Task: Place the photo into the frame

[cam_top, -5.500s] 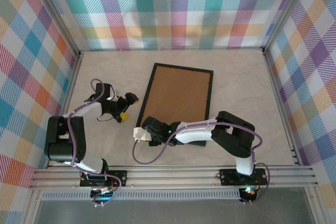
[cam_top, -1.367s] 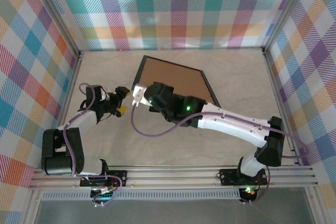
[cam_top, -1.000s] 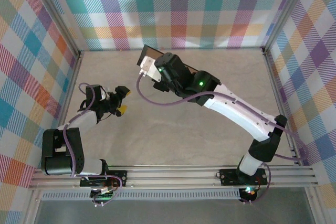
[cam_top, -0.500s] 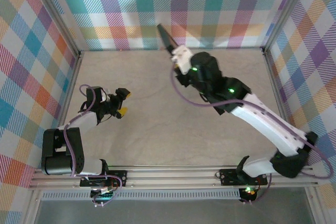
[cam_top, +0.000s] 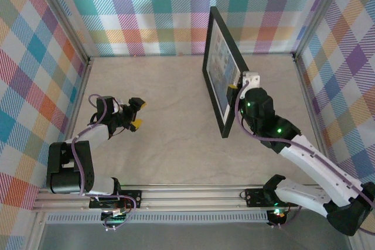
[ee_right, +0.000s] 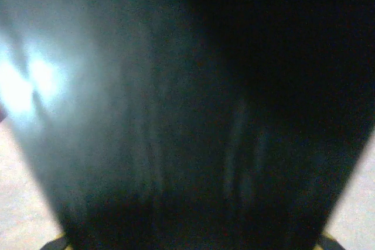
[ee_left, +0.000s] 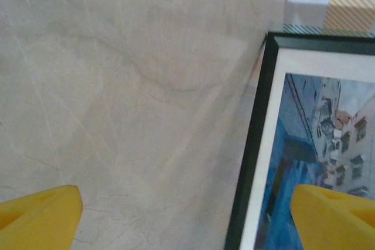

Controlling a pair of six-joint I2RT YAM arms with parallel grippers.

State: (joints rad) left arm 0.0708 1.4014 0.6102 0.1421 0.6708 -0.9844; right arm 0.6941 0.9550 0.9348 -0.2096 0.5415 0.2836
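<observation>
The frame's photo (cam_top: pixel 221 68) faces toward my left gripper, so my right gripper should keep lowering the frame's raised edge to the tabletop (cam_top: pixel 245 140) until the frame is flat.
My right gripper (cam_top: pixel 235 93) is shut on the right edge of the black frame (cam_top: pixel 212 101) and holds it up off the table, standing steeply on edge at the back right. The frame's front faces left and shows the photo (cam_top: pixel 222 62) of pale blue and white buildings inside a white border. In the left wrist view the frame's black edge (ee_left: pixel 252 162) and the photo (ee_left: pixel 319 127) stand at the right. The dark, blurred frame (ee_right: pixel 193 115) covers the right wrist view. My left gripper (cam_top: pixel 137 115) is open low over the table at the left, with nothing between its yellow fingertips (ee_left: pixel 41 215).
The pale marbled table (cam_top: pixel 176 144) is walled in by plaid panels (cam_top: pixel 176 10) at the back and both sides. A metal rail (cam_top: pixel 193 194) runs along the near edge by the arm bases.
The right arm has lifted the frame from lying back-up on the table, swung it to the right and turned it so the photo side shows. The left arm has hardly moved.
</observation>
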